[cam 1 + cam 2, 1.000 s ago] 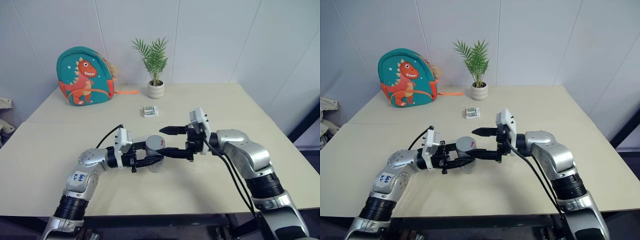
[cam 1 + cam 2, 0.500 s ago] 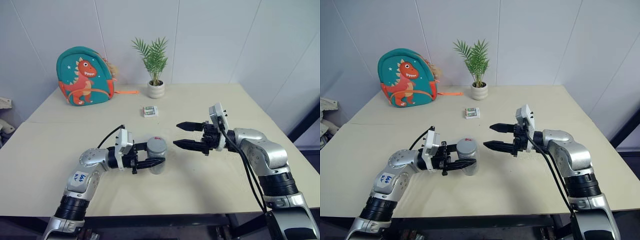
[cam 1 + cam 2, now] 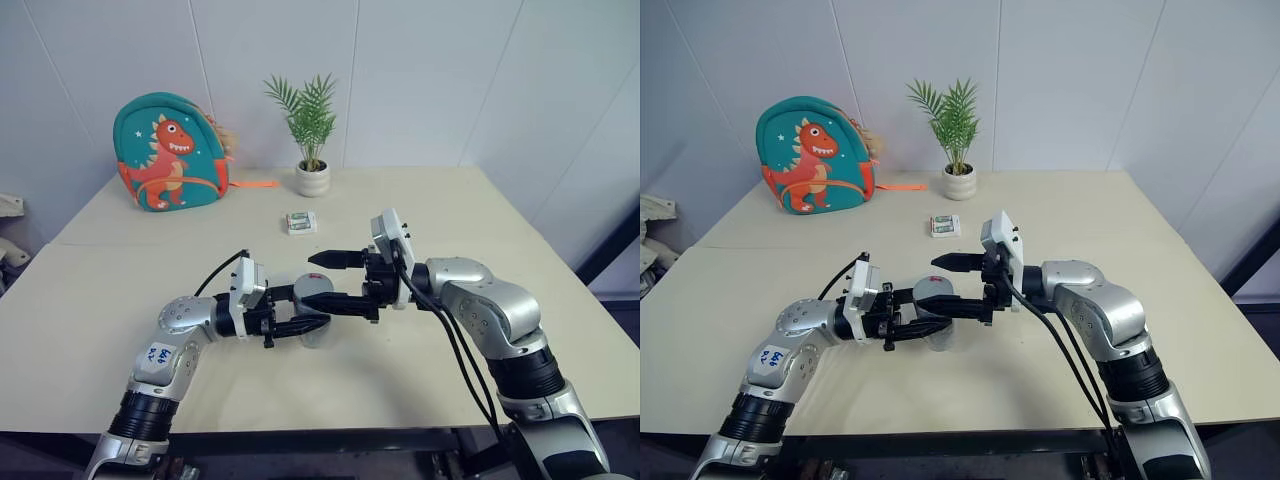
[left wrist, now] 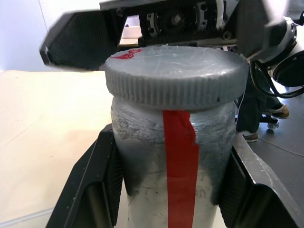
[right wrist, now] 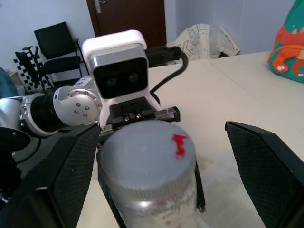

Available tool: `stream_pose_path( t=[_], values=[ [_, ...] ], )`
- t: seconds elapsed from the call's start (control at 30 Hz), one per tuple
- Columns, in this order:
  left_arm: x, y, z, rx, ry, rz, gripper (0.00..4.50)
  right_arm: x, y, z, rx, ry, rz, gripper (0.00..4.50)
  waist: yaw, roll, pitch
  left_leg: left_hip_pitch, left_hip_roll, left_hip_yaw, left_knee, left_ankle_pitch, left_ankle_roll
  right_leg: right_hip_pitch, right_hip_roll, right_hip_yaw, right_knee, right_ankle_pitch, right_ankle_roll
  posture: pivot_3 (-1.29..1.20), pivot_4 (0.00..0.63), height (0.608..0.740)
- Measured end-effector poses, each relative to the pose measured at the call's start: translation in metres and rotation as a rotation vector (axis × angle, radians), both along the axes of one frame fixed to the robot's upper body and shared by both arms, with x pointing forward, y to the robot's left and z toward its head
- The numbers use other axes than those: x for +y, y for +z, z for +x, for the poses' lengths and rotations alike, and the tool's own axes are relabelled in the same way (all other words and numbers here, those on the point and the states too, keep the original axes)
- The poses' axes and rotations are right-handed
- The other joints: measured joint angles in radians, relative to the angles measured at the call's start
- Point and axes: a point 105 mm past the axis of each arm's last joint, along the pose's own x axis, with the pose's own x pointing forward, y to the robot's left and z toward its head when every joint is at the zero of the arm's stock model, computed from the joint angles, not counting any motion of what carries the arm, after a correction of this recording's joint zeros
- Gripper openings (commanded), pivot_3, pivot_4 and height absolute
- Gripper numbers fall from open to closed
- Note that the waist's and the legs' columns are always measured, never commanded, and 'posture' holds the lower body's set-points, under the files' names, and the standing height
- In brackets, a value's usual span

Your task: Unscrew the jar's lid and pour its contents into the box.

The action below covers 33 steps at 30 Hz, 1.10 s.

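My gripper will carry the jar (image 3: 314,312) aside, and I should expect the box hidden by my left gripper to come into view then, because faint clear edges (image 5: 223,183) show beside the jar.
The silver-grey jar (image 4: 175,156) with a red stripe stands upright near the table's front middle. My left gripper (image 3: 312,310) is shut on its body, one finger (image 4: 95,185) on each side. The ribbed lid (image 5: 147,152), with a small red mark on top, sits on the jar. My right gripper (image 3: 310,280) is open and reaches in level from the right. Its fingers (image 5: 266,166) stand either side of the lid, apart from it. The contents and the box are hidden.
A teal dinosaur backpack (image 3: 168,152) and a white plant pot (image 3: 311,178) stand at the back of the table (image 3: 120,300). A small white-and-green pack (image 3: 301,222) lies behind the jar. The table's right edge runs past my right arm.
Half a second ago my right gripper was drawn back to the right of the jar. It has come back left and stands around the lid again. The left gripper and jar have not moved.
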Motion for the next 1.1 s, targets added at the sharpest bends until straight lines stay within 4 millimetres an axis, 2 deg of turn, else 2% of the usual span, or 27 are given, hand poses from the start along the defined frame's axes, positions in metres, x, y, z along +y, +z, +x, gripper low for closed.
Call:
stream_pose_path(
  t=[0.17, 0.33, 0.67, 1.1],
  values=[
    [0.000, 0.000, 0.000, 0.002, -0.001, 0.001, 2.19, 0.014, -0.005, -0.005, 0.001, 0.033, -0.020, 4.44, 0.001, 0.000, 0.000, 0.000, 0.000, 0.000, 0.000, 0.000, 0.000, 0.000, 0.000, 0.000, 0.001, 0.000, 0.000, 0.00, 0.150, 0.740],
    [0.000, -0.001, 0.000, 0.008, -0.001, 0.001, 2.19, 0.015, -0.008, -0.002, -0.004, 0.018, -0.038, 4.44, 0.001, 0.000, 0.000, 0.000, 0.000, 0.000, 0.000, 0.000, 0.000, 0.000, 0.000, 0.000, 0.000, 0.000, 0.000, 0.00, 0.150, 0.740],
    [-0.001, 0.000, 0.002, 0.014, 0.011, -0.008, 2.19, 0.004, -0.012, 0.012, -0.001, -0.032, -0.048, 4.44, 0.001, 0.000, 0.000, 0.000, 0.000, 0.000, 0.000, 0.000, 0.000, 0.000, 0.000, 0.000, 0.000, 0.000, 0.000, 0.00, 0.150, 0.740],
    [0.002, 0.006, 0.006, 0.003, 0.032, -0.022, 2.19, -0.014, -0.005, 0.016, 0.010, -0.028, -0.043, 4.44, 0.001, 0.000, 0.000, 0.000, 0.000, 0.000, 0.000, 0.000, 0.000, 0.000, 0.000, 0.000, 0.000, 0.000, 0.000, 0.00, 0.150, 0.740]
  ],
)
